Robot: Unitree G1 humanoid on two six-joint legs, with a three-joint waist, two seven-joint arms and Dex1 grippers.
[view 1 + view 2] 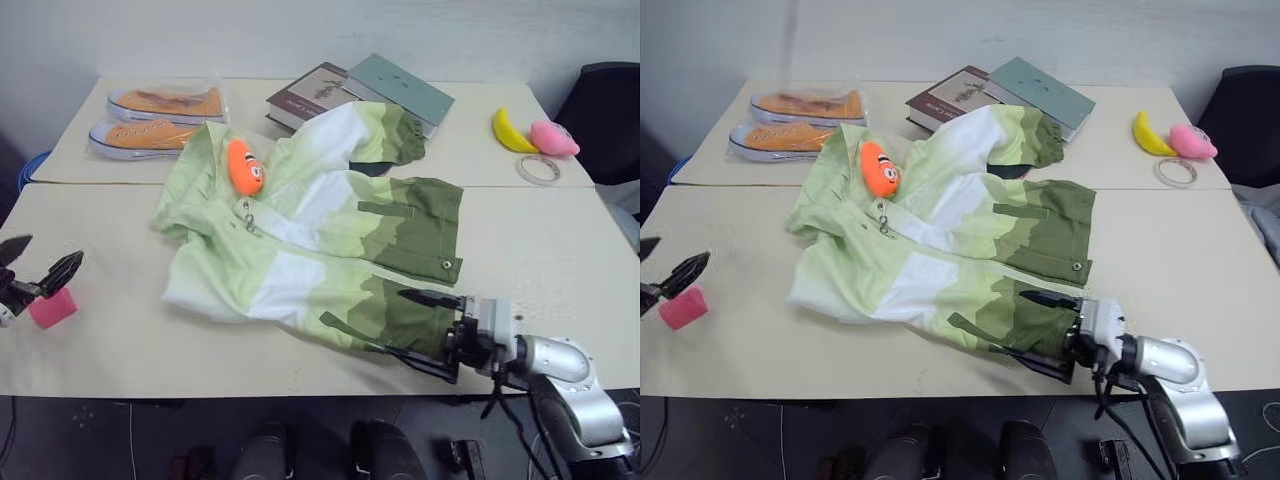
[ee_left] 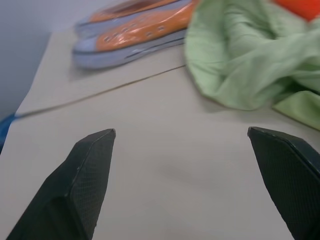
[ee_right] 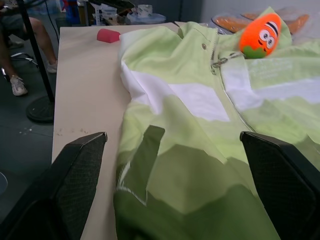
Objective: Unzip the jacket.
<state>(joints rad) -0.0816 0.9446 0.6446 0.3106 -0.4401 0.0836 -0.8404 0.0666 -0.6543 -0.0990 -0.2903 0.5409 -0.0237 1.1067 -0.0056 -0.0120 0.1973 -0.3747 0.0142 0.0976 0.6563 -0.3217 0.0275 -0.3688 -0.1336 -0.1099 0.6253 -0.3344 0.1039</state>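
I should use my left gripper to pass the charm [image 1: 245, 167] over, because the orange plush charm lies by the collar, a long way from my right gripper at the hem [image 1: 432, 325].
The jacket [image 1: 300, 235] lies spread over the middle of the table in pale-green, white and olive bands. Its orange plush charm [image 1: 245, 166] rests near the collar, above the zipper pull [image 1: 247, 222]. My right gripper [image 1: 388, 320] is open at the jacket's olive hem near the front edge, one finger above the cloth edge and one beside it. In the right wrist view the jacket [image 3: 200, 105] and the charm [image 3: 260, 35] lie ahead of the wide-apart fingers. My left gripper [image 1: 40, 258] is open and empty at the far left, well clear of the jacket [image 2: 250, 55].
A pink block [image 1: 53, 307] sits just by the left gripper. Orange sneakers [image 1: 160, 120] lie at the back left and books [image 1: 350, 95] behind the jacket. A yellow toy [image 1: 512, 131], a pink toy [image 1: 553, 138] and a tape ring [image 1: 540, 168] are at the back right. A person's legs [image 3: 20, 45] show beyond the table.
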